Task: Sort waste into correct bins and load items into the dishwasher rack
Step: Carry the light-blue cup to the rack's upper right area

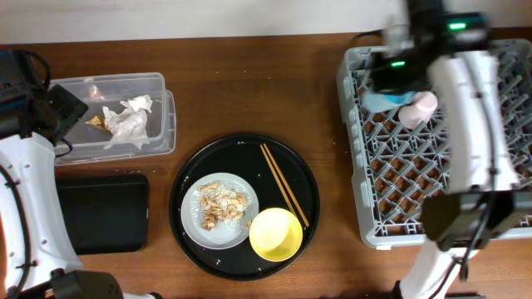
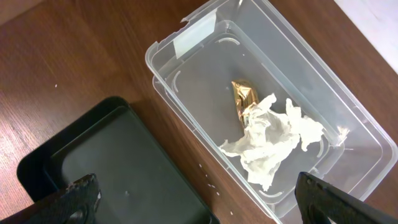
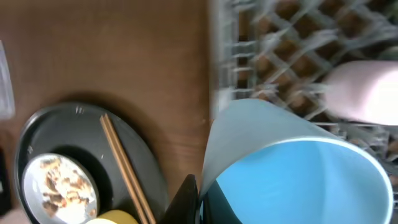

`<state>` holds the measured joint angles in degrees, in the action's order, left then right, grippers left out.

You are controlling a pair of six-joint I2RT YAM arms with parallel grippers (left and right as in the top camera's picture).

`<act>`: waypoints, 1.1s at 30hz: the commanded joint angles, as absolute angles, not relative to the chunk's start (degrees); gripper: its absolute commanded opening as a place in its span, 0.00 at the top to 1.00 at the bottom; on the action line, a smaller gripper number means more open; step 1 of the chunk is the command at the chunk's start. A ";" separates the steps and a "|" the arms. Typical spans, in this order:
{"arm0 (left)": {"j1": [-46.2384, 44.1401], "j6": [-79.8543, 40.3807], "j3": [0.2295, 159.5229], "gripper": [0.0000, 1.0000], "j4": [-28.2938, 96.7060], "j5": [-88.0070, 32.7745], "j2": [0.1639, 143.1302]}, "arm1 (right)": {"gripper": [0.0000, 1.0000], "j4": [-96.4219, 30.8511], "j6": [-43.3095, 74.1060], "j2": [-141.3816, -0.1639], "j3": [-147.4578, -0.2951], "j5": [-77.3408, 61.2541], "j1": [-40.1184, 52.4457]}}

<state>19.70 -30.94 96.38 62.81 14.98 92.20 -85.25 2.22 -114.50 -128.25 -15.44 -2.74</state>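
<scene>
Next, my right gripper takes the blue cup to the rack's pegs (image 1: 441, 124) beyond the pink cup and tips it opening down, because the blue cup's opening (image 3: 298, 183) faces up beside the pink cup.
My right gripper (image 3: 198, 202) is shut on the rim of the blue cup (image 3: 298, 168) and holds it over the left part of the dishwasher rack (image 1: 374, 208); the cup also shows in the overhead view (image 1: 384, 100). The pink cup (image 1: 420, 109) lies in the rack beside it. The grey-white plate (image 1: 218, 209) with food scraps (image 1: 223, 203) and the yellow bowl (image 1: 276, 234) sit on the round black tray. My left gripper (image 2: 199, 202) is open and empty above the gap between the black tray bin (image 2: 112, 162) and the clear tub (image 2: 280, 93). The tub holds tissue (image 2: 273, 140) and a gold wrapper (image 2: 244, 98).
Wooden chopsticks (image 1: 284, 186) lie on the round black tray (image 1: 187, 174). White crumbs dot the wood between the tub and the black tray bin (image 1: 101, 213). The right arm hangs over the rack's right half.
</scene>
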 commanded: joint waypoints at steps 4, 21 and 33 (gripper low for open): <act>20.03 -31.24 96.99 0.01 62.65 15.38 91.59 | 0.96 -79.00 -4.03 -114.72 -127.85 -40.07 -25.06; 20.03 -31.24 96.99 0.01 62.65 15.40 91.59 | 0.96 -59.13 -5.15 -130.04 -125.86 -62.57 -38.17; 20.03 -31.24 96.99 0.01 62.65 15.38 91.59 | 0.96 -61.58 -3.60 -137.27 -125.51 -70.65 -39.44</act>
<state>19.70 -30.94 96.38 62.81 14.98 92.20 -60.66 -4.10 -137.19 -126.06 -69.36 -38.63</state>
